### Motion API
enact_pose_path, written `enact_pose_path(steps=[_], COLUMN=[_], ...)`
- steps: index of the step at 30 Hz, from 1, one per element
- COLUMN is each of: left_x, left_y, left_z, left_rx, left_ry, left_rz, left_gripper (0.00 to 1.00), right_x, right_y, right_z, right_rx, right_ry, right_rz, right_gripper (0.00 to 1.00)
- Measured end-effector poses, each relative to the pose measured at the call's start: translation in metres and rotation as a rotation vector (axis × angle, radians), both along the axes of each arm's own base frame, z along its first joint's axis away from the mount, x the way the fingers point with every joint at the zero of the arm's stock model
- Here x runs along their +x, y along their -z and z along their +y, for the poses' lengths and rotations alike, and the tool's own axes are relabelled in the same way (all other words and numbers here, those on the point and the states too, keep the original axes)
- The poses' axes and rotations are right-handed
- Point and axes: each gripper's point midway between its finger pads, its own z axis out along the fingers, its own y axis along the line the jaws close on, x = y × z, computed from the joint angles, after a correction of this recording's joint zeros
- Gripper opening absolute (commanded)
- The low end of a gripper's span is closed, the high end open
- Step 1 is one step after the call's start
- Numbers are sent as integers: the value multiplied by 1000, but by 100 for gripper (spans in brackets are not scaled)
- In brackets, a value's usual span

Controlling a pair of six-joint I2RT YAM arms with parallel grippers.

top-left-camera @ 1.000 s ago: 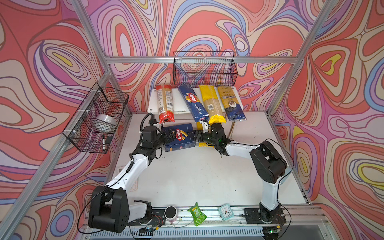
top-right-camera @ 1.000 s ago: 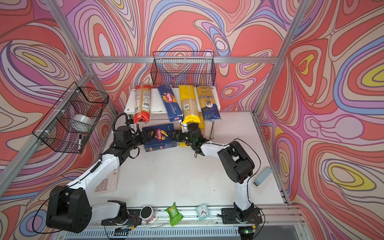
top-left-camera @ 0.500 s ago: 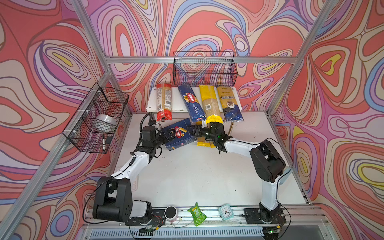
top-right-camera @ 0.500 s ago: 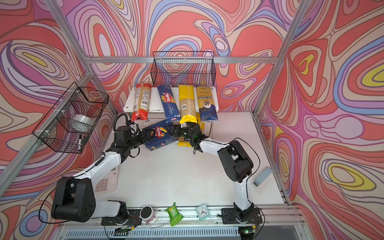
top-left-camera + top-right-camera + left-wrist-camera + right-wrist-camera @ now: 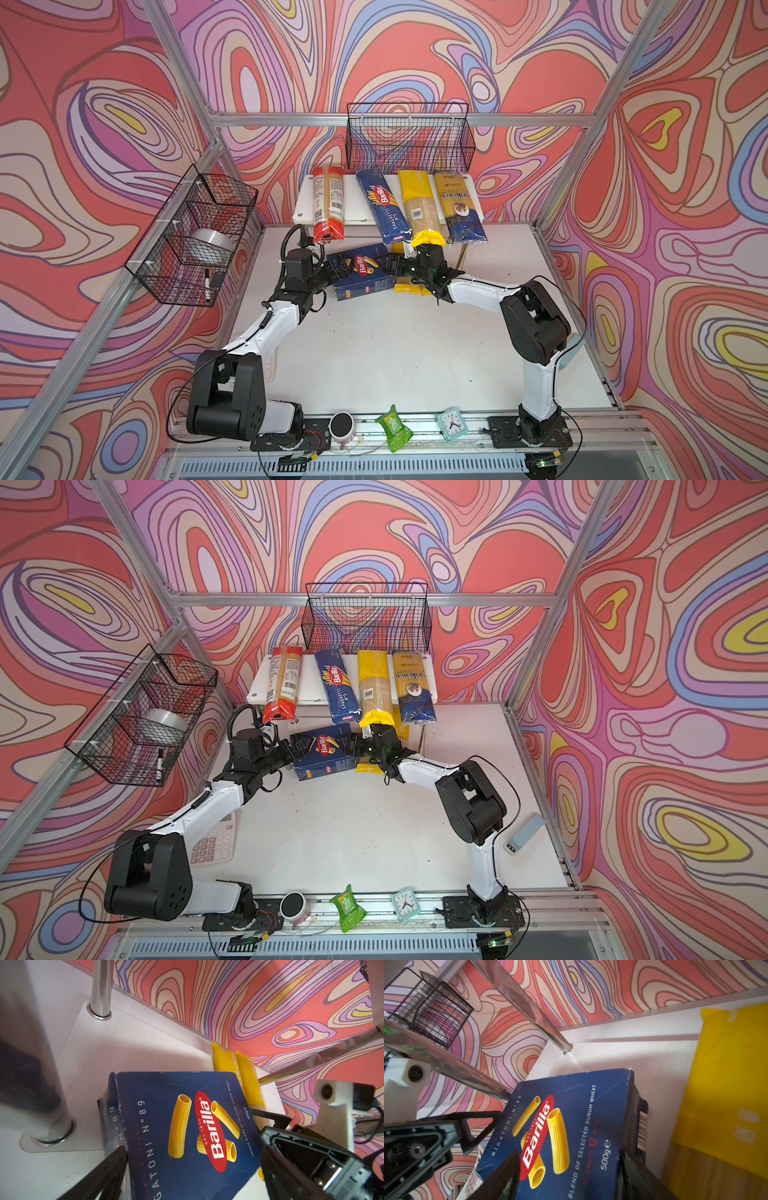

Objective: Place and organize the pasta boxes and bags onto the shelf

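My right gripper should push the box in at its front side point(image 5: 367, 287) after I let go of the box's ends, because the rigatoni box juts crooked point(image 5: 345, 293) past the front edge of the shelf's lower level.
The wide blue rigatoni box point(image 5: 365, 272) point(image 5: 324, 750) hangs tilted in front of the white shelf point(image 5: 353, 205) point(image 5: 309, 683), over its lower tier point(image 5: 124, 1043) point(image 5: 633, 1053). My left gripper point(image 5: 337, 268) point(image 5: 195, 1163) is open around its left end. My right gripper point(image 5: 395, 266) point(image 5: 569, 1169) is shut on its right end. On the top tier lie a red bag point(image 5: 328, 203), the narrow spaghetti box point(image 5: 382, 205), a yellow bag point(image 5: 419, 208) and a gold and dark blue bag point(image 5: 459, 205). Yellow bags point(image 5: 234, 1064) point(image 5: 726, 1084) lie on the lower tier beside the box.
Chrome shelf legs point(image 5: 100, 991) point(image 5: 529, 1007) stand close to the box. Black wire baskets hang on the back wall point(image 5: 409, 137) and the left wall point(image 5: 195, 237). A calculator point(image 5: 212, 845), speaker point(image 5: 341, 426), green packet point(image 5: 392, 428), clock point(image 5: 451, 424) and grey device point(image 5: 523, 835) lie near the front.
The rigatoni box already hung tilted between the grippers a second ago. Both grippers have since carried it slightly toward the shelf.
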Motion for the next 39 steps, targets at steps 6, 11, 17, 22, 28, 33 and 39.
enact_pose_path(steps=[6, 11, 17, 22, 28, 33, 39], left_x=[3, 5, 5, 5, 4, -2, -25], left_y=[-3, -9, -10, -10, -10, -9, -7], left_z=[-2, -4, -5, -4, -5, -4, 1], left_rx=[0, -5, -6, -6, -1, 0, 24], left_ry=[3, 10, 13, 13, 18, 19, 17], left_rz=[-9, -25, -30, -30, -31, -23, -8], left_gripper=[100, 100, 100, 100, 100, 100, 100], right_x=[3, 1, -13, -38, -79, -107, -134], right_y=[-1, -10, -28, -20, -8, -5, -7], right_z=[-3, -10, -24, -29, -34, -12, 21], right_rx=[-37, -73, -115, -133, -132, -130, -89], right_ry=[17, 31, 35, -28, -109, -212, -325], right_rz=[16, 3, -32, -9, 23, 10, -31], right_gripper=[80, 80, 77, 70, 61, 55, 48])
